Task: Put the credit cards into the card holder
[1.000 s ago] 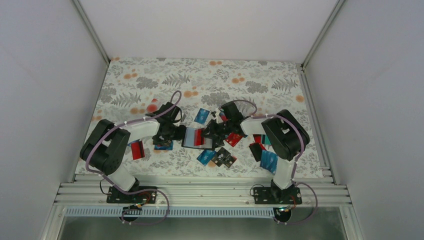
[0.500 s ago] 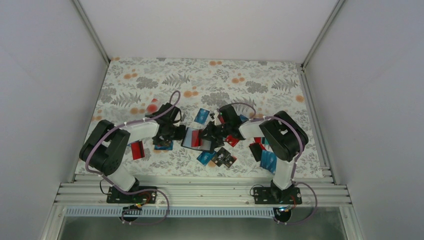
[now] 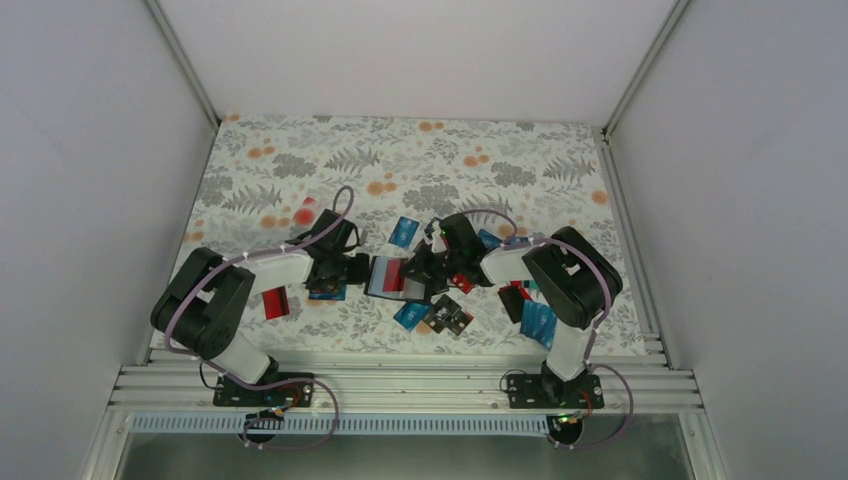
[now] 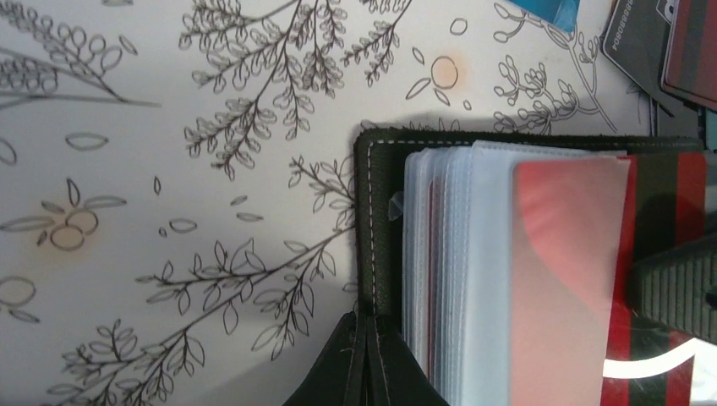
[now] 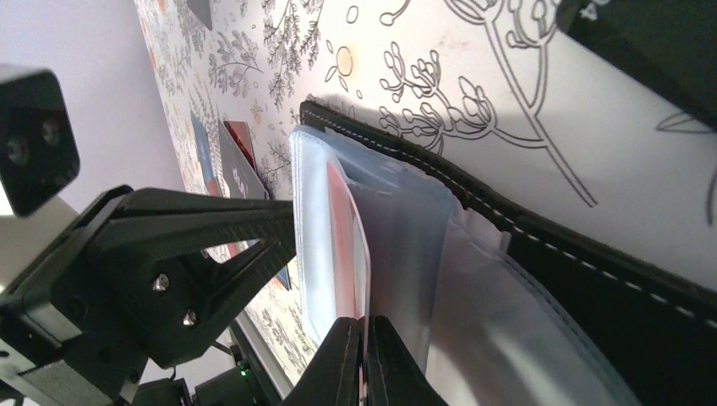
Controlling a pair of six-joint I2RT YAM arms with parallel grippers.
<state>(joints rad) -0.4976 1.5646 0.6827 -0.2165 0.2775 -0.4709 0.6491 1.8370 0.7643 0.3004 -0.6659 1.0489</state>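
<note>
I should keep holding the black stitched edge (image 4: 370,228) with my left gripper until my right gripper seats the red credit card (image 4: 566,254), now partly inside its clear sleeve.
The card holder (image 3: 388,275) lies open on the flowered cloth between both arms, its clear sleeves fanned out. My left gripper (image 4: 369,326) is shut on the holder's black stitched edge (image 4: 372,211). My right gripper (image 5: 363,326) is shut on a red credit card (image 5: 342,220), which stands partly inside a clear sleeve (image 5: 397,228). In the left wrist view the same red card (image 4: 571,279) shows through the sleeve, with a right finger (image 4: 676,288) at its end. More credit cards lie loose around the holder, among them a blue one (image 3: 403,232) and a red one (image 3: 275,302).
Black cards with white print (image 3: 447,315) and a blue card (image 3: 411,314) lie just in front of the holder. A pile of blue, red and black cards (image 3: 530,305) sits under the right arm. White walls and a metal rail (image 3: 400,380) border the cloth.
My right gripper has moved a little to the left, carrying the red card further into the holder's sleeves. The left arm's elbow has shifted slightly left while its grip stays on the holder.
</note>
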